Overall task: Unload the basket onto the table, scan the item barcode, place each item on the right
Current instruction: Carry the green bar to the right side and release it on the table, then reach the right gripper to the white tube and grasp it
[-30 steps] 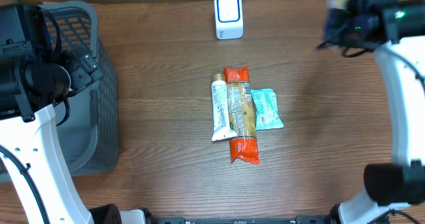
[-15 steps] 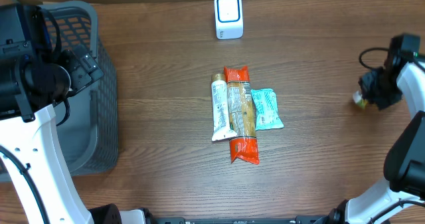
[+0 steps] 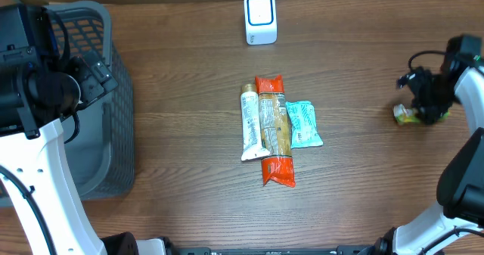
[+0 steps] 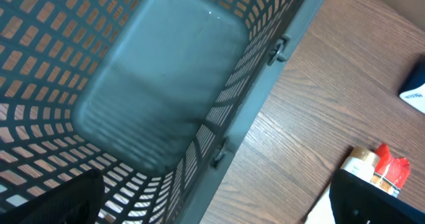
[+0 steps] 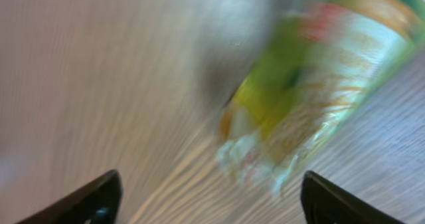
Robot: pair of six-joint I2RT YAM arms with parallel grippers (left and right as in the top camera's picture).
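The white tube's long edge runs beside open wood with space for a finger, so the robot's right gripper should keep going there and close across the tube's body.
A green and yellow packet lies on the table at the far right. In the right wrist view the packet is blurred and sits just ahead of my right gripper, whose jaws stand wide apart with nothing between them. From overhead the right gripper hovers right beside the packet. The white barcode scanner stands at the back centre. My left gripper is open above the rim of the grey basket, holding nothing.
In the middle of the table lie a white tube, an orange-ended snack bar and a teal packet, side by side. The grey basket fills the left edge.
My right arm swung from the back right corner down to the table's right side. Its jaws opened and the green and yellow packet now lies free on the wood.
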